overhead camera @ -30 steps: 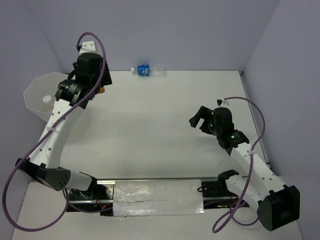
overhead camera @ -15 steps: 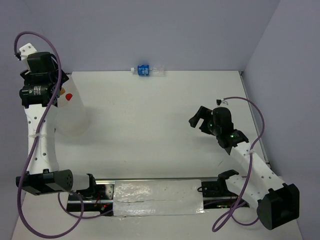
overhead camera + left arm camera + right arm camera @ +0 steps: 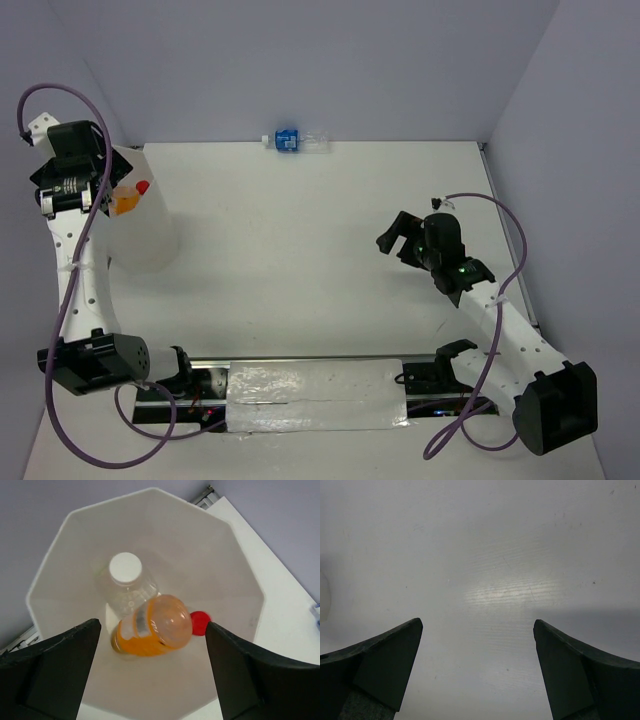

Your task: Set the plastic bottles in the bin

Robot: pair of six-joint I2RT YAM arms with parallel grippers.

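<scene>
My left gripper should head next for the blue-labelled bottle's cap and close around the label [image 3: 287,140], as the bottle lies free, its white cap [image 3: 267,140] facing the bin.
My left gripper [image 3: 152,642] hangs open over the bin [image 3: 215,570], a translucent white tub at the table's far left [image 3: 148,238]. Below the jaws, apart from both fingers, an orange juice bottle [image 3: 152,627] lies tilted inside the bin, also visible from above [image 3: 124,203]. A clear white-capped bottle [image 3: 126,577] and a red cap [image 3: 200,623] show beside it in the bin. A blue-labelled bottle [image 3: 292,141] lies on its side at the table's back edge. My right gripper [image 3: 398,235] is open over bare table [image 3: 477,630], holding nothing.
Purple walls close in the white table [image 3: 300,250] at the back and both sides. The bin stands against the left wall. A silver taped strip [image 3: 315,395] and both arm bases line the near edge.
The left arm swung left from the back of the table to above the bin. Its jaws opened and the orange bottle left them and is now in the bin. The right arm stayed still.
</scene>
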